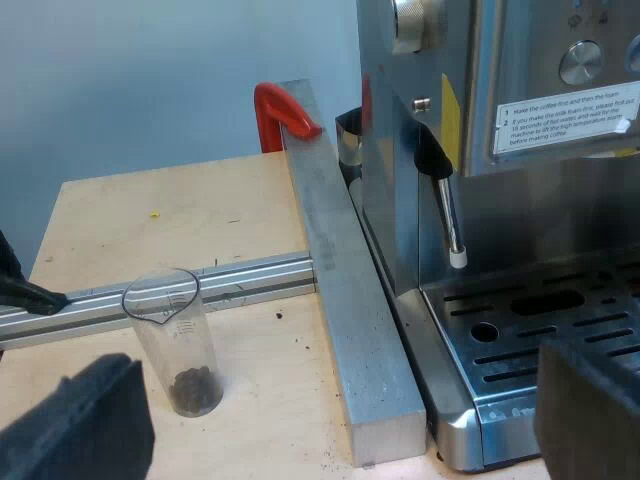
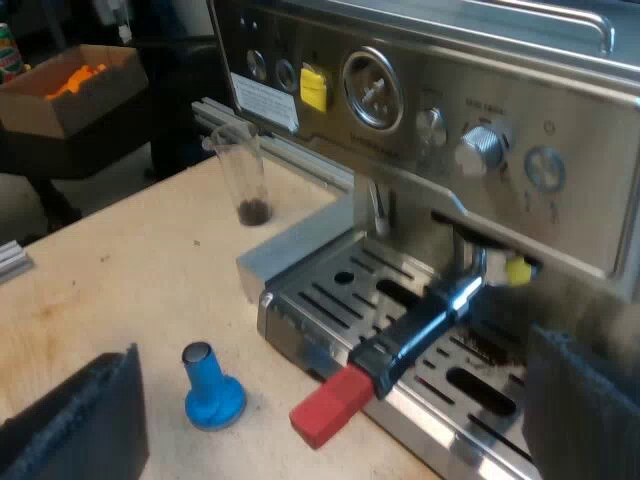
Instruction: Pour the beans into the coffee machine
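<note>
The coffee beans sit in a small heap below the glass's clean sides. I expect the clear measuring glass to empty completely when I pour.
A clear measuring glass stands upright on the wooden table, with a small heap of coffee beans at its bottom. It is beside the espresso machine. My left gripper is open, above and short of the glass, holding nothing. From the right wrist the same glass shows near the machine's front panel. My right gripper is open and holds nothing. It hangs before the drip tray, where the locked metal holder's dark handle ends in red.
An aluminium bar lies along the machine's side, a thinner rail crosses behind the glass, and a red clamp sits at the bar's far end. A blue tamper stands on the table. A cardboard box sits off the table.
</note>
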Available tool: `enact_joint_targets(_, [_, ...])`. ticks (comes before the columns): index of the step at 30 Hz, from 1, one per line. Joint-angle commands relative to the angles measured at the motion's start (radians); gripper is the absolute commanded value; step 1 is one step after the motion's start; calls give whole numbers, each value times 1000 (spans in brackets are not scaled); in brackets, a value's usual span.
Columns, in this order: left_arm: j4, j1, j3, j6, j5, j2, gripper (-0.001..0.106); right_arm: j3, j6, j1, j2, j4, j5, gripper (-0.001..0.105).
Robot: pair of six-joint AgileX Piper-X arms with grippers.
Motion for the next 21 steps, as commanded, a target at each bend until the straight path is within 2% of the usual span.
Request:
enact_joint_targets(1, [-18, -3, -5, -13, -17, 3, 79, 25, -11, 87, 83, -147, -3, 78])
enact_joint_targets(6, [-18, -3, -5, -13, -17, 3, 79, 50, -11, 189, 155, -237, -1, 78])
enact_joint_targets(10, [-18, -3, -5, -13, -17, 3, 79, 75, -11, 315, 224, -326, 93, 78])
enact_joint_targets(13, [-18, -3, -5, -13, -17, 3, 79, 101, -11, 450, 299, -440, 235, 78])
enact_joint_targets(21, [-20, -3, 15, -5, -53, 3, 79, 106, -11, 632, 465, -575, 389, 78])
